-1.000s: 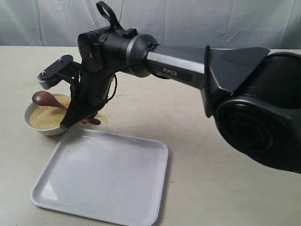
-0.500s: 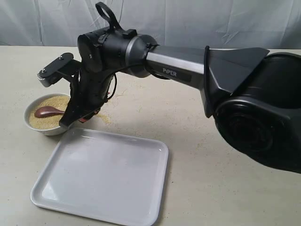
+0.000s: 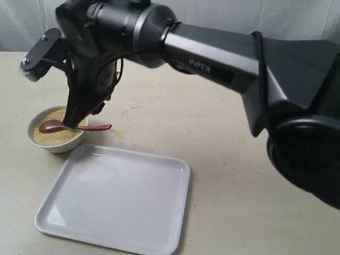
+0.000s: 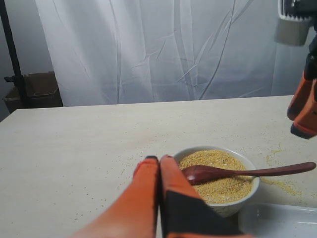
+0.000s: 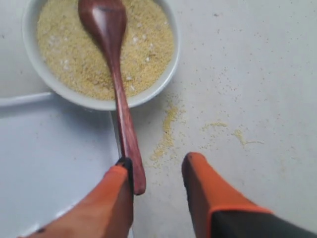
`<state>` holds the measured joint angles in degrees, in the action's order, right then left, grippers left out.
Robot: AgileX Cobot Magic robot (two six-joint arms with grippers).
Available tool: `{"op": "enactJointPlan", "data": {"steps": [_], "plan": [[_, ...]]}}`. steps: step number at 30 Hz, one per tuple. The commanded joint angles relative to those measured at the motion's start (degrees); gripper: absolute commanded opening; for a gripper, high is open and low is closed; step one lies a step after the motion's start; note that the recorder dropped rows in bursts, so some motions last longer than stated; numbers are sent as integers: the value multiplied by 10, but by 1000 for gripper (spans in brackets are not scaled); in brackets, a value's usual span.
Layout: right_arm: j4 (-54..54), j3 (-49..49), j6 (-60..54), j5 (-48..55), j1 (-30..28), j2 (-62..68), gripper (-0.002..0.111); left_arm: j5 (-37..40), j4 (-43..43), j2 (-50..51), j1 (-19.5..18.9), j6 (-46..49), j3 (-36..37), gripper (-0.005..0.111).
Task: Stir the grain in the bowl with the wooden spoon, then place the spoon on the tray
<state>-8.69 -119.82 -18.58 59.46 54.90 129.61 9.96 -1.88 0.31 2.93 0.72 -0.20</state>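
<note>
The end of the spoon's handle (image 5: 139, 182) is under one gripper finger, so the robot's right gripper should move toward the tray and get its fingers on both sides of the spoon's handle before it closes to stir.
The wooden spoon (image 3: 79, 127) lies with its scoop on the grain (image 3: 48, 136) in the small white bowl (image 3: 36, 142); its handle sticks out over the rim toward the tray (image 3: 117, 202). My right gripper (image 5: 158, 171) hangs open just above the handle's end. In the right wrist view the spoon (image 5: 121, 99) runs beside one finger, with nothing between the fingers. In the left wrist view the right gripper's fingers (image 4: 303, 111) hang above the handle. My left gripper (image 4: 159, 159) is shut and empty, some way off from the bowl (image 4: 233, 206). It does not show in the exterior view.
Spilled grain (image 3: 119, 133) lies on the table between the bowl and the tray's far edge, also seen in the right wrist view as spilled grain (image 5: 168, 129). The right arm (image 3: 223, 53) spans the scene above the table. A white curtain (image 4: 163, 49) hangs behind.
The spoon's scoop dropped from above the bowl onto the grain. The right gripper then let go of the handle and rose, and the arm swung up and left.
</note>
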Motion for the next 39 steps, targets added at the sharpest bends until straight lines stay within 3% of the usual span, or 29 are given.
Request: {"op": "enactJointPlan", "data": {"steps": [1,3,8,15,32,34,39], "plan": [[-147,-1,48,10,64,10,36,-6,3,-3,0,-1,2,0],[-219,-1,78,9,93,23,38,-6,3,-3,0,-1,2,0],[-349,-1,116,28,137,71,56,-6,3,-3,0,-1,2,0],[-490,-1,200,49,148,134,55,-6,3,-3,0,-1,2,0],[-515,-1,218,46,130,167,55,-6,3,-3,0,-1,2,0],[-517,-1,218,47,125,169,52,-6,3,-3,0,-1,2,0],[-523,-1,218,48,124,169,27,-6,3,-3,0,-1,2,0]]}}
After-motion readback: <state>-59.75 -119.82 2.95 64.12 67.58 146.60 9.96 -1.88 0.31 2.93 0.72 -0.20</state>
